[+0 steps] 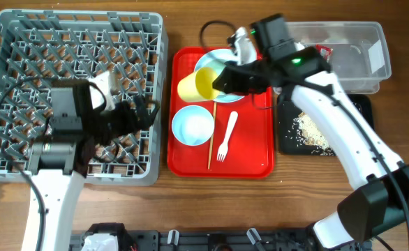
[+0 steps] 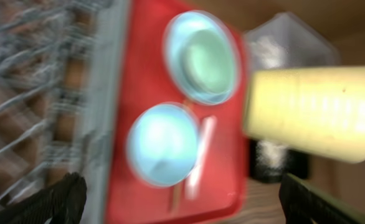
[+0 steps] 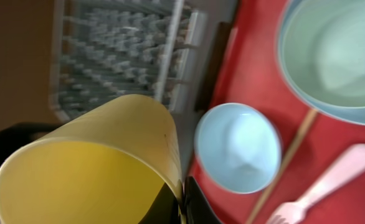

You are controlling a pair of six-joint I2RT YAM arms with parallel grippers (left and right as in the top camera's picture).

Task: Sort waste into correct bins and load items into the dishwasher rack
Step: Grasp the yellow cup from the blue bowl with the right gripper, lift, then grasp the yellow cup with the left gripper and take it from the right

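Note:
The small yellow cup is held by its rim (image 1: 206,82) in my right gripper over the red tray. Next, my left gripper takes the cup's closed end (image 1: 183,90) and loads the cup.
My right gripper (image 1: 217,81) is shut on the rim of the small yellow cup (image 1: 196,84), holding it tilted above the red tray's far left; its fingers pinch the rim in the right wrist view (image 3: 182,200), where the cup (image 3: 89,165) fills the lower left. On the tray lie a small blue bowl (image 1: 192,125), a light blue plate with a pale green bowl (image 1: 227,64) on it, partly under my arm, the white fork (image 1: 226,136) and the wooden stick (image 1: 209,148). My left gripper (image 1: 147,111) hangs open and empty over the right edge of the grey rack (image 1: 23,42); its fingers (image 2: 185,202) are spread wide.
The red tray (image 1: 253,164) lies between the rack and the bins. The clear tub (image 1: 372,70) stands at the far right with a red wrapper (image 1: 323,50) at its edge. The black tray (image 1: 287,143) in front of it holds beige crumbs (image 1: 309,132).

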